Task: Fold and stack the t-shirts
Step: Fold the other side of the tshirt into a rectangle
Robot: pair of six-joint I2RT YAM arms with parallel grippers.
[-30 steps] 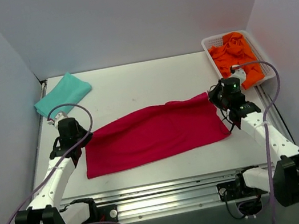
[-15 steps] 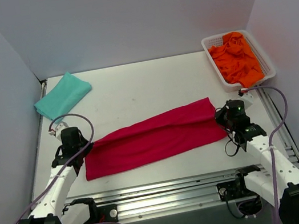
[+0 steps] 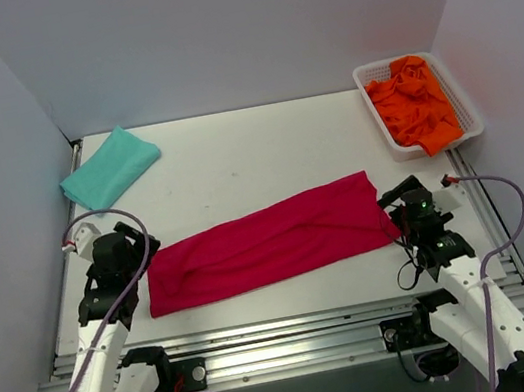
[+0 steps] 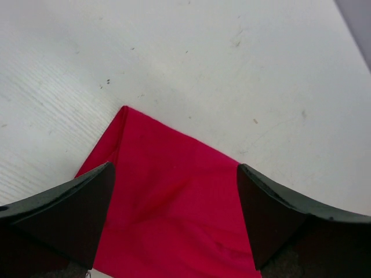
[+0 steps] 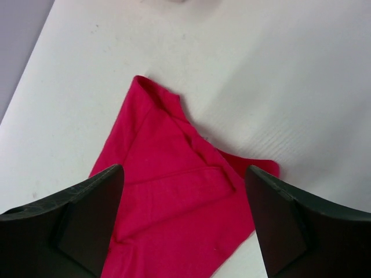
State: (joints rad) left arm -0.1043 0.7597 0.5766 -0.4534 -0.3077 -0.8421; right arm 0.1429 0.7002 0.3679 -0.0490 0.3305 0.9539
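The crimson t-shirt's inner flap (image 3: 323, 222) lies creased near my right gripper, so my right gripper should hold the t-shirt's far corner (image 3: 363, 175) while my left gripper straightens the flap.
The crimson t-shirt (image 3: 270, 243) lies folded lengthwise into a long narrow band across the table, slanting up to the right. My left gripper (image 3: 132, 278) hovers open over its left end, where the wrist view shows the red corner (image 4: 168, 197) between spread fingers (image 4: 69, 202). Over the right end my right gripper (image 3: 400, 217) is also open, above a folded red corner (image 5: 174, 197). Neither holds cloth. A folded teal t-shirt (image 3: 110, 167) rests at the back left. Orange cloth (image 3: 414, 106) lies crumpled in a basket.
The white basket (image 3: 367, 96) stands at the back right corner. White walls enclose the table (image 3: 255, 157) on three sides. A metal rail (image 3: 287, 339) runs along the near edge between the arm bases.
Both grippers drew the shirt's far edge toward the near side, narrowing it into a band. They then opened, let the cloth go and backed off slightly toward the near edge.
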